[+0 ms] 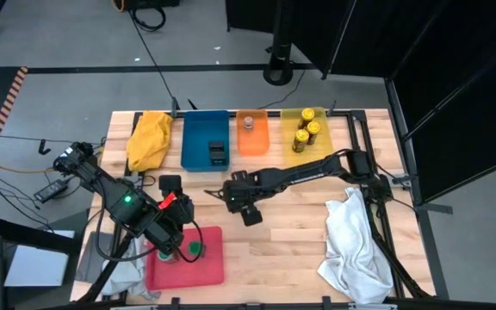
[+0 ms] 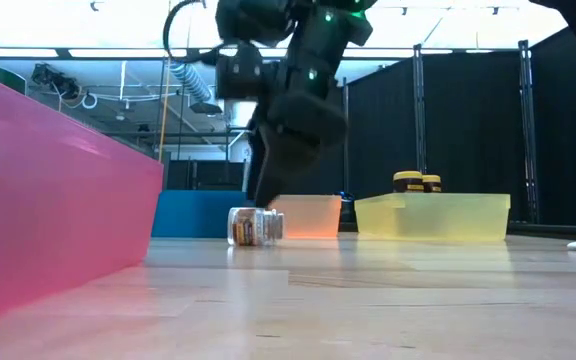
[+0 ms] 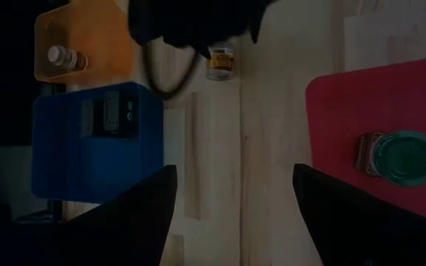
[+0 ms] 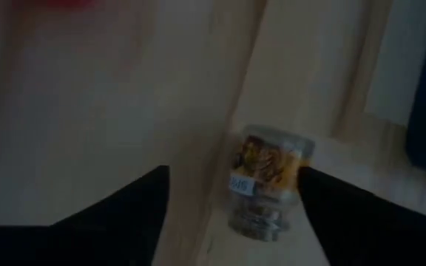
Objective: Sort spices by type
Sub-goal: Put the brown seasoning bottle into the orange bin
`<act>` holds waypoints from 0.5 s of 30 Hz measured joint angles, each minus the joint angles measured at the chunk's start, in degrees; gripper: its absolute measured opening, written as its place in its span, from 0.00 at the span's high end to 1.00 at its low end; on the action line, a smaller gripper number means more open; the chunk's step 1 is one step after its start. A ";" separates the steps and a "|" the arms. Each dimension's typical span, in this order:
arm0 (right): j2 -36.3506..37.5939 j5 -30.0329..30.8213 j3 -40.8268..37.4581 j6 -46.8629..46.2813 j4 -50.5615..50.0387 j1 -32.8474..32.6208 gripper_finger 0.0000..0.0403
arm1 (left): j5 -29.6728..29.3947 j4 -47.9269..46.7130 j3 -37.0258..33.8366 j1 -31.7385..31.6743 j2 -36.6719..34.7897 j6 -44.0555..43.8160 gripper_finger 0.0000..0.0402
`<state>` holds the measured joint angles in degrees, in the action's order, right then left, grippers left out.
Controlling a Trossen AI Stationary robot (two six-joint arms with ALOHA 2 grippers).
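Note:
The jar is lying at a slant near one finger of my right gripper, so I need to open wide and center on its labelled body before I pick it up.
A small clear jar with a yellow-brown label lies on its side on the bare wood, in front of the blue tray. My right gripper is open just above it, pointing steeply down, one finger on each side of the jar. In the high view this gripper is at mid-table. My left gripper hangs open and holds nothing by the red tray, in which a green-lidded jar stands. My right gripper's open fingers come down from above on either side of the lying jar. Whether a fingertip touches the jar, I cannot tell. The jar rests with its side on the table.
At the far edge stand a blue tray with black boxes, an orange tray with a grey-topped jar, and a yellow tray with yellow-lidded jars. A yellow cloth lies far left, a white cloth near right.

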<state>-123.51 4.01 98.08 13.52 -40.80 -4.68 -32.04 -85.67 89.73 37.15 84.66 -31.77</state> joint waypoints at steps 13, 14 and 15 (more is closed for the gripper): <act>-3.95 3.77 -0.02 -5.19 1.70 3.40 0.14 | -0.29 0.47 0.00 0.00 0.00 -0.24 0.31; -4.31 3.45 -0.02 -6.04 1.86 3.75 0.16 | -0.32 0.48 0.00 0.00 0.00 -0.24 0.31; -4.58 2.88 0.02 -6.50 2.08 4.01 0.17 | -0.29 0.53 0.00 0.00 0.00 -0.24 0.31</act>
<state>-128.09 6.89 98.10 7.01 -38.72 -0.67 -32.34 -85.14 89.73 37.15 84.66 -32.01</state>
